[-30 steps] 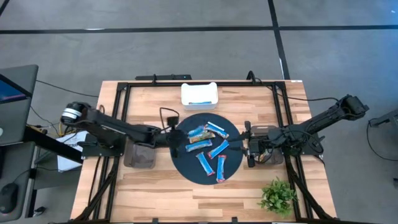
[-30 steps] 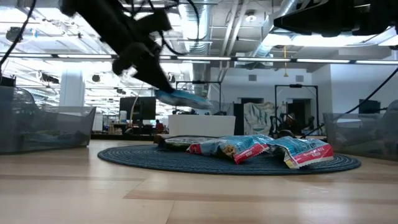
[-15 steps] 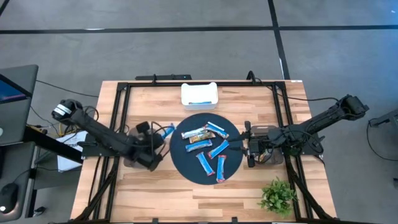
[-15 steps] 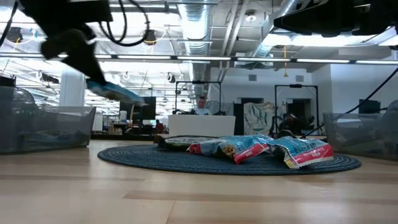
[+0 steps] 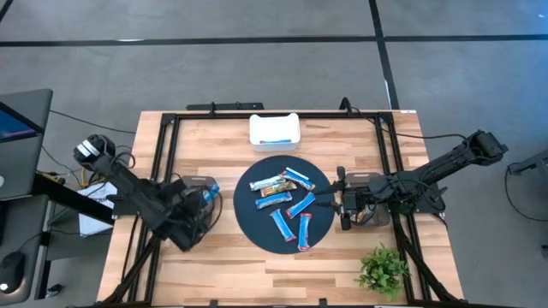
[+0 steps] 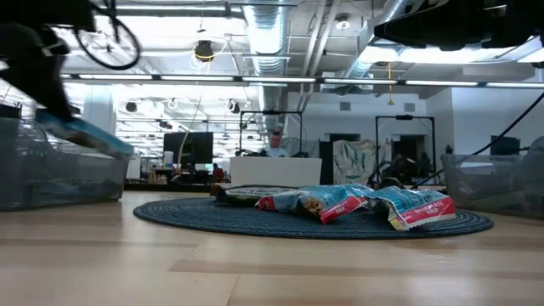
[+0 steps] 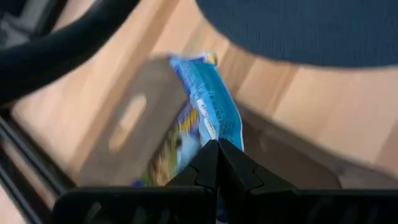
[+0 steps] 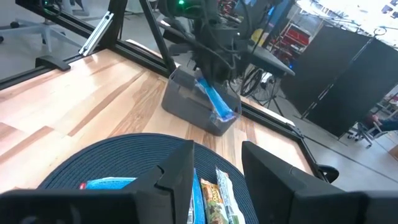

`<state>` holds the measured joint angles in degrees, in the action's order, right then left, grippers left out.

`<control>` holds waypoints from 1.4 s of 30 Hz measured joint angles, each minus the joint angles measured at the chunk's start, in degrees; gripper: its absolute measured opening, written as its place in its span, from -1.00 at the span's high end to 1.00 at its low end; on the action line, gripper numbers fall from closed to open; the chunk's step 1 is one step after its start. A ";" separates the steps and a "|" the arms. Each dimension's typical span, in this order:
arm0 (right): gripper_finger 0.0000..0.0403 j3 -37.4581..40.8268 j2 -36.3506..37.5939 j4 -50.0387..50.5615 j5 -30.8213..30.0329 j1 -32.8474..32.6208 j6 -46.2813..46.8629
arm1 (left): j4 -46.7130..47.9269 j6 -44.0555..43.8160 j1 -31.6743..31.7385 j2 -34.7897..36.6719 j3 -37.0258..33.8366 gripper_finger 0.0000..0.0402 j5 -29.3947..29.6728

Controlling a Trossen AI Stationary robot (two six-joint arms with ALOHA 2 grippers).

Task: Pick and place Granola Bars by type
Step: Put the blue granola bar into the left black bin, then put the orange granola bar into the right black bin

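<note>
The blue bar's held end (image 7: pixel 222 123) is above the grey bin's open inside (image 7: pixel 283 149), so my left gripper should keep going over the bin and let go of the bar there.
Several granola bars (image 5: pixel 287 204), mostly blue, some with red ends and one tan, lie on a round dark blue mat (image 5: pixel 253 224). My left gripper (image 5: pixel 202 198) is shut on one blue bar (image 7: pixel 208 106) over the grey bin (image 7: pixel 121 127) at the mat's left. In the low view that bar (image 6: pixel 85 134) hangs in front of the left bin (image 6: pixel 64 177). My right gripper (image 8: pixel 217 171) is open and holds nothing; it hovers at the mat's right edge (image 5: pixel 341 198). One more blue bar lies in a white tray (image 5: pixel 274 131). My left gripper pinches the blue bar by one end (image 7: pixel 214 138) between its two shut fingers. The bar's long side runs out ahead of the fingertips. It is lifted clear, tilted, above the grey bin.
A second grey bin (image 5: pixel 374 211) sits under my right arm at the mat's right. A small green plant (image 5: pixel 383 269) stands at the near right corner. Black frame rails (image 5: pixel 167 137) run along the table's sides and far edge. Bare wood lies near the mat.
My left gripper has carried the blue bar from above the mat's left part toward the table's left edge, and it now stands over the left grey bin. It has stayed shut on the bar.
</note>
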<state>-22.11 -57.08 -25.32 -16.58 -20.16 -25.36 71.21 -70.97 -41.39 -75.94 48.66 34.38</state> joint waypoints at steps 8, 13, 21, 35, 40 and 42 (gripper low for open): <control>0.36 0.00 0.00 -0.01 0.00 0.00 0.00 | 9.83 -16.35 -6.00 -0.02 0.00 1.00 -8.92; 0.36 0.00 0.00 -0.01 0.00 0.00 0.00 | 11.01 -18.12 -6.69 -0.03 -0.13 0.99 -8.32; 0.36 0.00 0.00 0.00 0.00 0.00 0.01 | 12.16 -16.27 -6.67 -0.04 -0.15 0.69 -5.85; 0.36 -0.04 -2.57 4.24 0.00 0.08 6.45 | 8.46 -4.28 -6.64 -0.04 -0.20 0.31 26.35; 0.36 -0.98 -5.47 2.54 0.00 1.15 6.43 | 4.62 1.82 -6.17 -0.04 -0.20 0.31 43.96; 0.36 -1.91 -6.88 2.56 -0.02 1.86 6.49 | 4.43 2.14 -5.34 -0.04 -0.20 0.31 48.07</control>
<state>-24.01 -63.96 -22.76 -16.60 -18.31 -18.87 75.64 -68.83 -46.73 -75.99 48.47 82.44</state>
